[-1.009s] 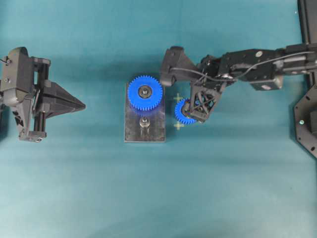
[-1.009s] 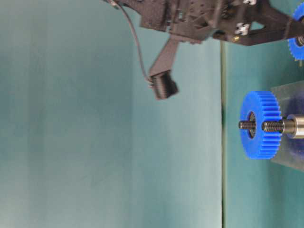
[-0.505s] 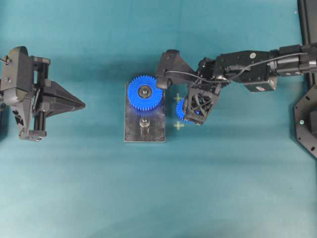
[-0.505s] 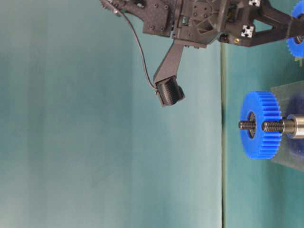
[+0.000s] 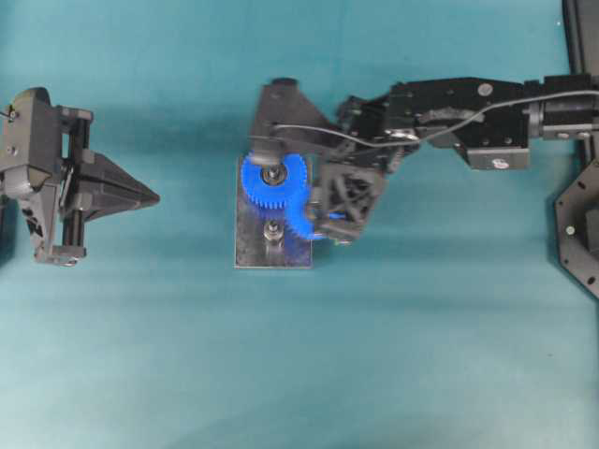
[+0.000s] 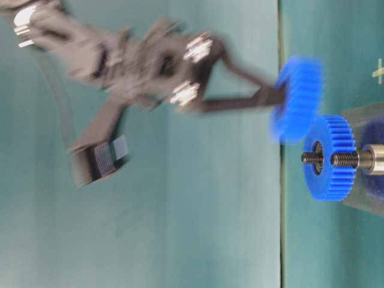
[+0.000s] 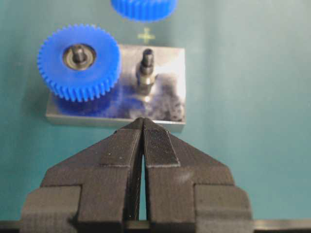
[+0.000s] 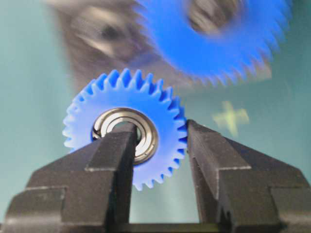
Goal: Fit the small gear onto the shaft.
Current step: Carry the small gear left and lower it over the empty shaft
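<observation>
A finger is in the way of the small gear's hub (image 8: 148,141). Next, my right gripper starts the small gear on the shaft's end (image 5: 272,227), pulls out, closes and then pushes the small gear down.
The small gear (image 8: 127,132) is bright blue with a metal hub. My right gripper (image 8: 160,128) is shut on it, one finger through the hub's bore and the other against the teeth. In the overhead view the small gear (image 5: 303,221) hangs above the right side of the grey plate (image 5: 271,254), just right of the shaft (image 5: 272,231). In the blurred table-level view the small gear (image 6: 297,99) is off the table, to the side of the shaft (image 6: 347,159). My left gripper (image 7: 143,122) is shut and empty, pointing at the plate (image 7: 171,104) and the shaft (image 7: 146,68).
The larger blue gear (image 5: 271,178) sits on its own peg at the plate's far end, close beside the small gear. Yellow cross marks (image 7: 146,35) lie on the teal mat right of the plate. A black fixture (image 5: 580,224) stands at the right edge.
My right gripper has closed on the small gear, raised it off the mat and carried it left to the plate, beside the shaft. The left arm has not moved.
</observation>
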